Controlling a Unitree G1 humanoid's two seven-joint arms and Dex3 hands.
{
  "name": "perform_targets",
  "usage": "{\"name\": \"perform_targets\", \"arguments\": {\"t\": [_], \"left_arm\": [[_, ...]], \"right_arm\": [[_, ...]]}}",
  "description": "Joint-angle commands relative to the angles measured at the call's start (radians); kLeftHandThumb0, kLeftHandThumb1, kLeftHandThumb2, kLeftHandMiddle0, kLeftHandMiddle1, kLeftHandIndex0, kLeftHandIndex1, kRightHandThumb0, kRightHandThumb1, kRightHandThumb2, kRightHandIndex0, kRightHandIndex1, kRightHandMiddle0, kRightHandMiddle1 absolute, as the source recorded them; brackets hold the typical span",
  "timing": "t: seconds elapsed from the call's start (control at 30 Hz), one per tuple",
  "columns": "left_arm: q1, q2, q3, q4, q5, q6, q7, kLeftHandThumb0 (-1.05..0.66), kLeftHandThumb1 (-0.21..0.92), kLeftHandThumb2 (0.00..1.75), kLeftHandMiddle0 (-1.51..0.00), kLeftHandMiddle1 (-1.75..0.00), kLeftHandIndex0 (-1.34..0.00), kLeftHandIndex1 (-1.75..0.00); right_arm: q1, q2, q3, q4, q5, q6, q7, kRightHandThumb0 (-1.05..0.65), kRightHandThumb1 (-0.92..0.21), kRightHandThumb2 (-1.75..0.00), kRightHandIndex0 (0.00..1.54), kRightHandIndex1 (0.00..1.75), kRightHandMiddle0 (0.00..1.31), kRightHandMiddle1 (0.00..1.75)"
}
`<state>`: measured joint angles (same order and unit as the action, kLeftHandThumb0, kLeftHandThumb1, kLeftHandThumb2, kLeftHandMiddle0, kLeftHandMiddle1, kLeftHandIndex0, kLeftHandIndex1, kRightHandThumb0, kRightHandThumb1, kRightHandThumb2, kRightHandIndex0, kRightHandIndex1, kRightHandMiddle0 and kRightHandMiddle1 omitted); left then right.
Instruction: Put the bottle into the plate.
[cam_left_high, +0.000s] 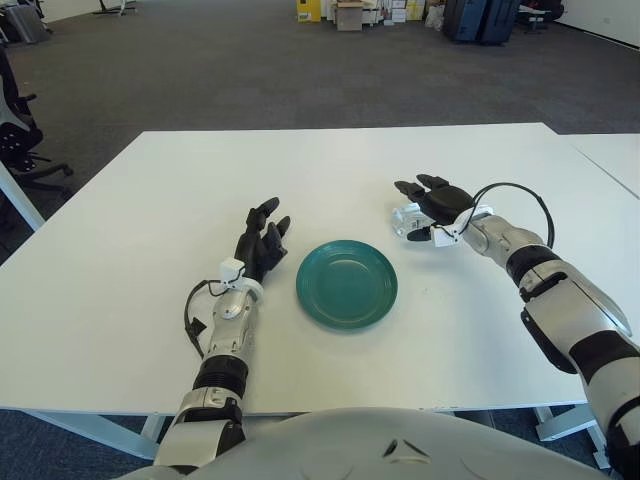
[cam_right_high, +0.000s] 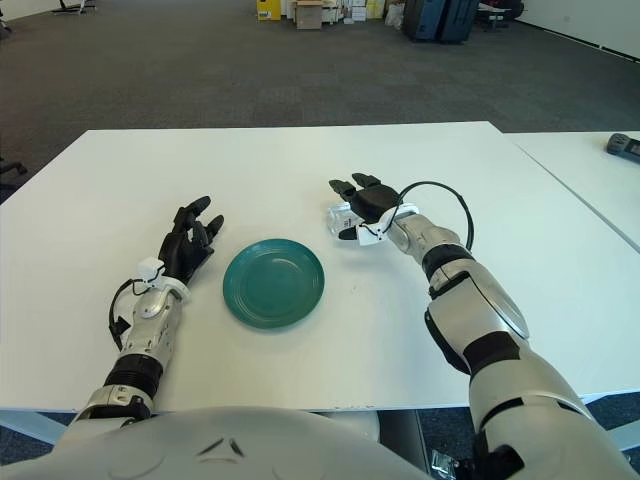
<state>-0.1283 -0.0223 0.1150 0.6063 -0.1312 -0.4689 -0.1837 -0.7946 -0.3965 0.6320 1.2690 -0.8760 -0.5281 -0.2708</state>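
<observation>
My right hand (cam_left_high: 444, 206) leaves only the bottle's wide clear end (cam_left_high: 404, 220) sticking out toward the green plate, so I should expect the bottle's capped neck to be hidden under that hand.
A small clear bottle (cam_left_high: 402, 221) lies on its side on the white table (cam_left_high: 300, 170), just right of the round green plate (cam_left_high: 346, 300). My right hand (cam_left_high: 411, 211) is over the bottle from the right. Its fingers (cam_left_high: 412, 187) are spread above the bottle and its thumb shows at the near side, not closed on it. The hand hides part of the bottle. My left hand (cam_left_high: 263, 236) shows left of the plate with its fingers relaxed and holding nothing. The plate holds nothing.
A second white table (cam_left_high: 612, 152) adjoins on the right, with a small dark object (cam_right_high: 623, 146) on it. An office chair (cam_left_high: 14, 130) stands off the table's far left. Boxes and dark cases (cam_left_high: 480, 18) stand far behind on the carpet.
</observation>
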Motion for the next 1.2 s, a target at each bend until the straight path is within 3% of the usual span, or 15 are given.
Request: {"name": "perform_targets", "arguments": {"t": [0.0, 0.6, 0.8, 0.87, 1.17], "left_arm": [[-0.005, 0.007, 0.000, -0.018, -0.005, -0.010, -0.008, -0.81, 0.92, 0.95, -0.60, -0.03, -0.03, -0.87], [0.016, 0.009, 0.002, -0.056, -0.025, -0.005, -0.016, -0.81, 0.92, 0.96, -0.64, -0.04, -0.05, -0.88], [0.026, 0.008, 0.006, -0.071, -0.038, 0.004, -0.022, -0.81, 0.92, 0.95, -0.64, -0.04, -0.06, -0.89], [0.028, 0.008, 0.008, -0.074, -0.042, 0.005, -0.024, -0.81, 0.92, 0.94, -0.64, -0.04, -0.07, -0.90], [0.037, 0.009, 0.011, -0.084, -0.053, -0.004, -0.032, -0.82, 0.92, 0.94, -0.66, -0.05, -0.09, -0.91]], "right_arm": [[-0.002, 0.016, 0.021, 0.024, -0.009, 0.027, 0.008, -1.05, -0.92, -0.54, 0.00, 0.00, 0.00, 0.06], [0.057, 0.035, 0.049, 0.061, 0.009, 0.077, 0.048, -1.05, -0.92, -0.49, 0.00, 0.00, 0.00, 0.09], [0.089, 0.050, 0.045, 0.082, 0.018, 0.110, 0.049, -0.93, -0.92, -0.32, 0.07, 0.01, 0.00, 0.21], [0.090, 0.052, 0.041, 0.082, 0.027, 0.118, 0.062, -0.87, -0.92, -0.24, 0.15, 0.02, 0.00, 0.35], [0.091, 0.060, 0.040, 0.083, 0.038, 0.139, 0.076, -0.76, -0.91, -0.16, 0.33, 0.06, 0.00, 0.60]]}}
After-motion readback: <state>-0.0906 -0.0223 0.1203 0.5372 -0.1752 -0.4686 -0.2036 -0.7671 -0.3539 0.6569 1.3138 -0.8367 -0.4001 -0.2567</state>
